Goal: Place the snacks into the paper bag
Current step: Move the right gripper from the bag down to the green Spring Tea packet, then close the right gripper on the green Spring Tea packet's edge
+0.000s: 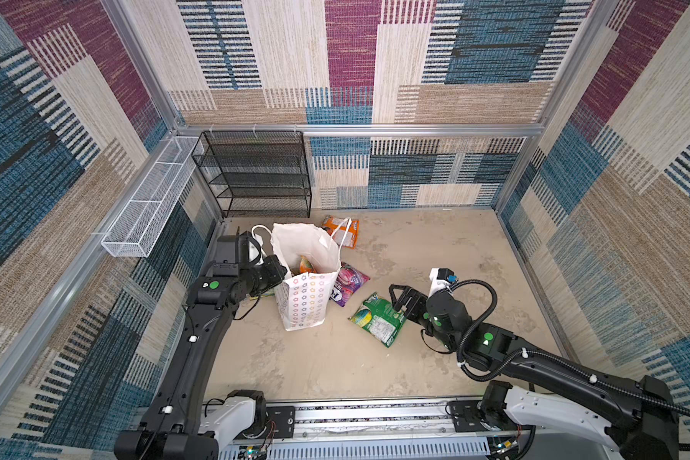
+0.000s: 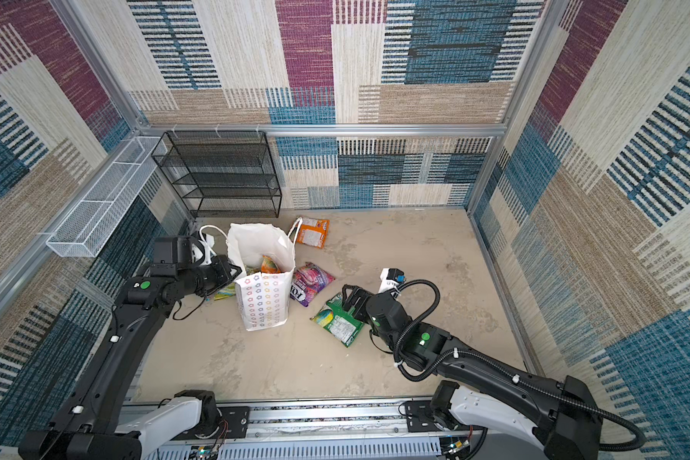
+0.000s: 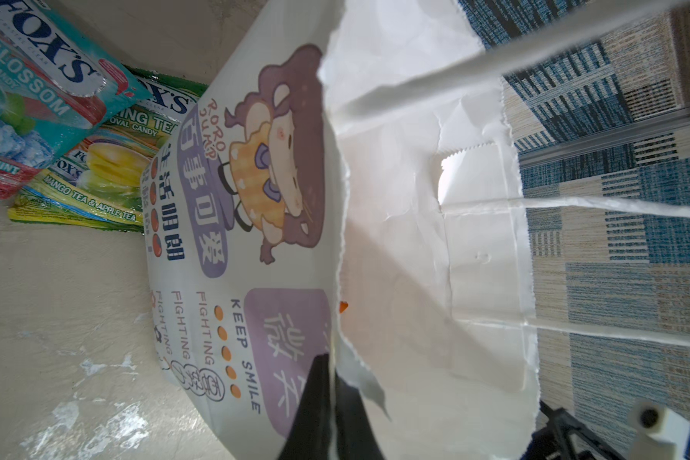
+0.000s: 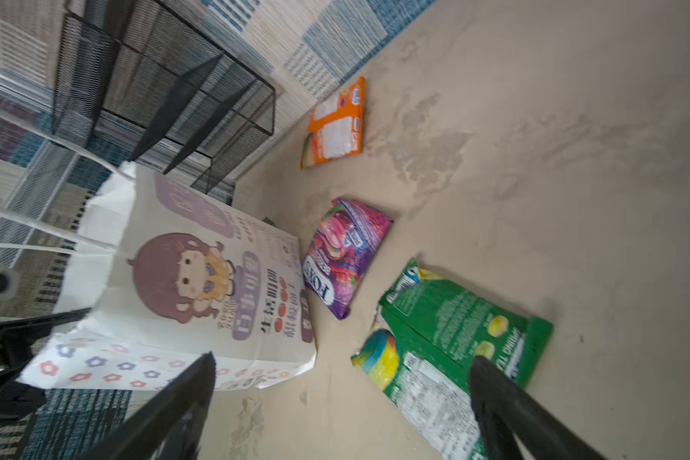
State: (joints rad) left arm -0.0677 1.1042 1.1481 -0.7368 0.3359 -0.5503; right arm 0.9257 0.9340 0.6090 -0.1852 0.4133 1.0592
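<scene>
The green packet (image 1: 376, 320) lies apart from the purple packet, with its near edge (image 1: 396, 332) toward my open right gripper. I should keep going down until the fingers are on both sides of that edge.
The white paper bag (image 1: 305, 302) (image 2: 261, 302) stands upright and open left of centre. My left gripper (image 1: 281, 271) (image 3: 331, 378) is shut on its torn rim (image 3: 341, 278). An orange-green packet (image 1: 306, 265) shows inside the bag. On the floor lie an orange packet (image 1: 341, 233) (image 4: 335, 127), a purple one (image 1: 349, 282) (image 4: 343, 255) and a green one (image 1: 377, 318) (image 4: 455, 338). My right gripper (image 1: 395, 298) (image 4: 343, 360) is open and holds nothing, hovering at the green packet's edge. Teal (image 3: 36, 79) and yellow-green (image 3: 108, 171) packets lie beside the bag under my left arm.
A black mesh rack (image 1: 255, 175) stands against the back wall. A white wire basket (image 1: 148, 207) hangs on the left wall. Patterned walls enclose the beige floor (image 1: 435, 247) on three sides.
</scene>
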